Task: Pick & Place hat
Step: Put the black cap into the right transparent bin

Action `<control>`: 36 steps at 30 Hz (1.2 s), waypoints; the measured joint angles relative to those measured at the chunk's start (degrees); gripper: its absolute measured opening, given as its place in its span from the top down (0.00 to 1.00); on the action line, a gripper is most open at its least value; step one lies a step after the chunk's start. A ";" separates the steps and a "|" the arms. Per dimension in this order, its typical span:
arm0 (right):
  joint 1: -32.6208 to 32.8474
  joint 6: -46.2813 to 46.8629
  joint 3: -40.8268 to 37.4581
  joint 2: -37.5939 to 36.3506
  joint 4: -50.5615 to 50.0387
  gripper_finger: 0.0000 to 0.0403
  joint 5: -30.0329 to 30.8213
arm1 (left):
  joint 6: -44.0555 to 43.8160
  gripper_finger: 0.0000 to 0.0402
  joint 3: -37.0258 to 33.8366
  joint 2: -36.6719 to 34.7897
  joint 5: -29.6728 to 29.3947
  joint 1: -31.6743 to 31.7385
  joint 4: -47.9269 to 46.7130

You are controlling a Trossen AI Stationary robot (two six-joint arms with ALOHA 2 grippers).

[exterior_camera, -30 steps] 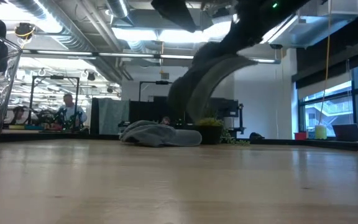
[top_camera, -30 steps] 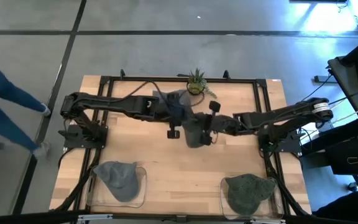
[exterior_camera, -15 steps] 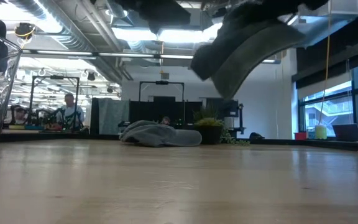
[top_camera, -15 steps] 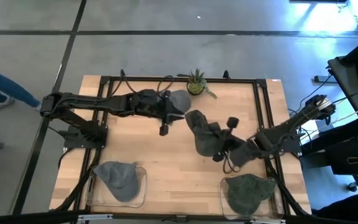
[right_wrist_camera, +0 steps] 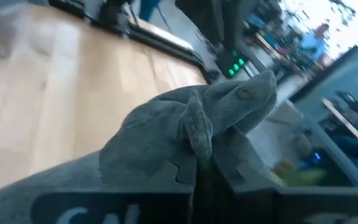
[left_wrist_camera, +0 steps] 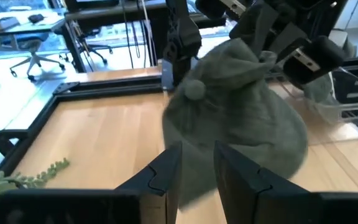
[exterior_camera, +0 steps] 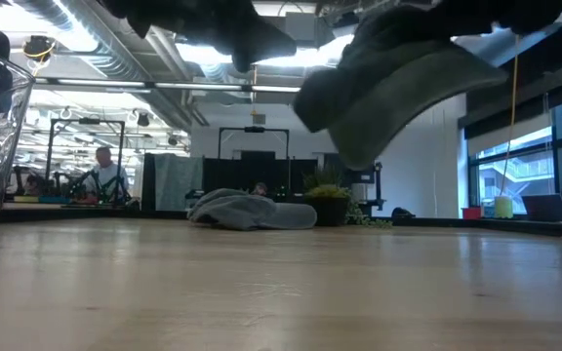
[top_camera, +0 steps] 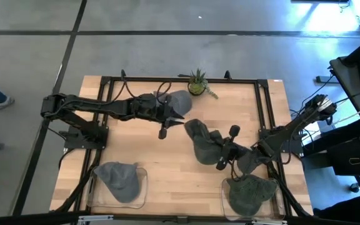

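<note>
My right gripper is holding the dark grey hat by a bunched fold (right_wrist_camera: 197, 124), and the hat droops crooked. My left gripper should hold the hat's loose end (top_camera: 194, 128) while my right gripper takes a new grip.
A dark grey hat (top_camera: 200, 141) hangs in my right gripper (top_camera: 220, 149) above the table's middle right; the low view shows the dark grey hat (exterior_camera: 398, 83) high over the wood. My right gripper (right_wrist_camera: 201, 163) is shut on it. A lighter grey hat (top_camera: 179, 100) lies flat on the table at the far edge beside a small plant (top_camera: 197, 82). My left gripper (top_camera: 169, 123) hovers just near of that hat, open and touching nothing; in its own view the left gripper (left_wrist_camera: 197, 174) faces the carried hat (left_wrist_camera: 235, 118). My right gripper pinches a bunched fold of the dark grey hat's cloth (right_wrist_camera: 197, 127) between its two fingers, coming roughly level from the table's right side. The hat (exterior_camera: 359, 117) is lifted clear of the table and droops slack away from and below the fingers.
Two clear trays sit at the near edge: the left tray (top_camera: 139, 187) holds a grey hat (top_camera: 120, 179), the right tray (top_camera: 225, 195) a green hat (top_camera: 252, 190). A black frame (top_camera: 167, 79) borders the table. People show in the room beyond (exterior_camera: 105, 171).
My right gripper has drawn back from the table's middle toward the near right corner, carrying the dark grey hat with it, lifted clear. My left arm has pulled away from that hat only slightly toward the left, staying beside the lighter grey hat.
</note>
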 joint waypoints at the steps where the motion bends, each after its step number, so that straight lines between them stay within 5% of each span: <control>1: -0.46 -3.02 -1.11 0.01 3.91 0.97 -1.09 | -0.45 0.78 0.02 0.19 0.02 -0.02 -0.51; 6: -2.98 -14.21 -4.97 0.02 16.90 0.97 -7.10 | -3.73 0.76 0.00 0.47 -0.48 0.00 -4.04; 18: -6.53 -18.20 -6.12 0.04 18.08 0.97 -12.12 | -12.01 0.57 0.00 0.47 0.11 -0.37 -10.06; 36: -11.23 -25.71 -6.12 0.04 23.30 0.96 -20.74 | -10.18 0.58 -0.02 1.67 0.07 -2.67 -7.08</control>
